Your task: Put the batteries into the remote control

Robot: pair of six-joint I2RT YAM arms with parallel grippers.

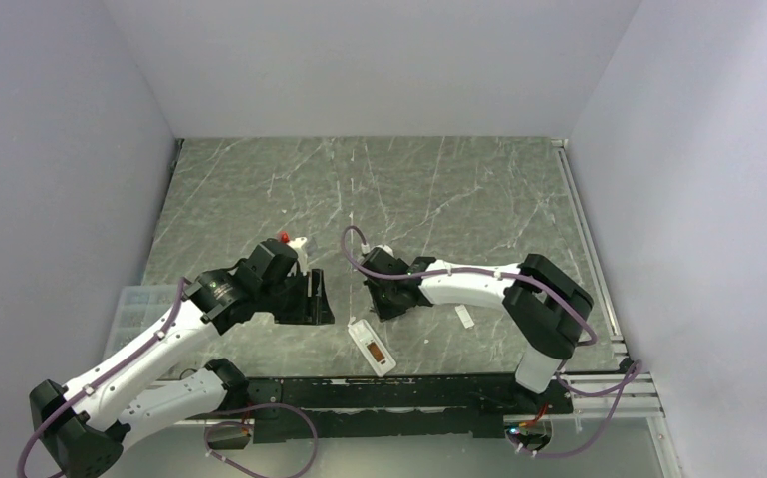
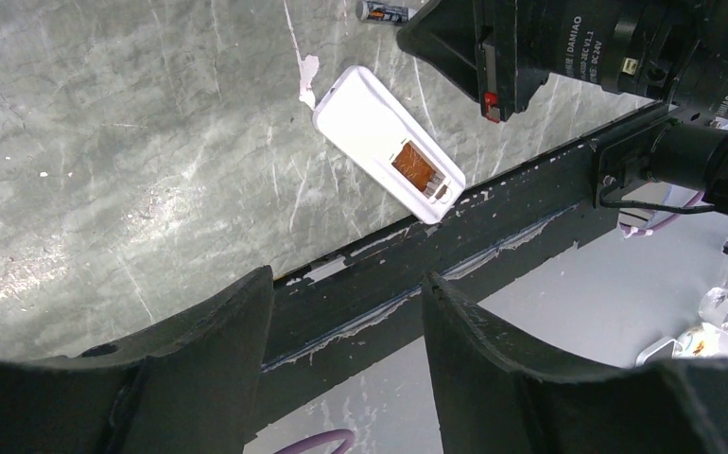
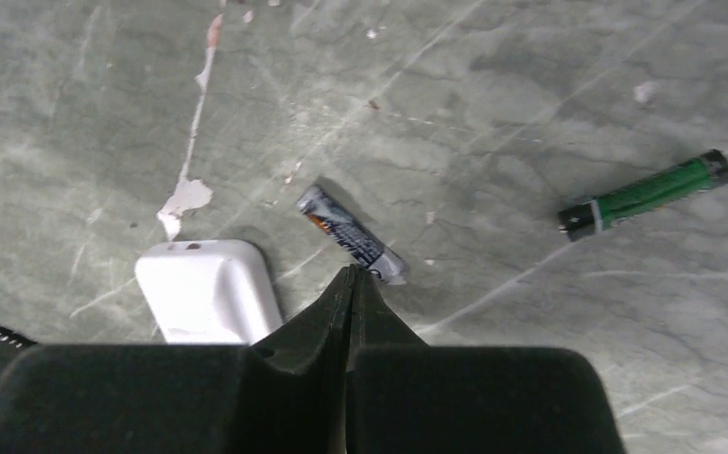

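The silver battery [image 3: 349,231] lies at an angle to my closed fingers. My right gripper should turn it to line up with them, then open and grip its silver end [image 3: 391,268].
The white remote control [image 1: 372,347] lies back up near the table's front edge, its battery compartment [image 2: 415,172] open and showing orange-brown inside. It also shows in the left wrist view [image 2: 379,142] and, at one end only, in the right wrist view [image 3: 207,288]. A silver-and-dark battery [image 3: 351,235] lies just beyond the remote's end, and a green battery [image 3: 646,194] lies further right. My right gripper [image 3: 353,276] is shut and empty, its tip right by the silver battery. My left gripper [image 2: 346,312] is open and empty over the table's front rail, left of the remote [image 1: 317,299].
A small white flat piece [image 1: 465,317] lies on the table under the right forearm. A clear plastic box [image 1: 138,304] sits at the left edge. The black front rail [image 2: 493,227] runs close to the remote. The right gripper's body [image 2: 493,47] hangs just beyond the remote.
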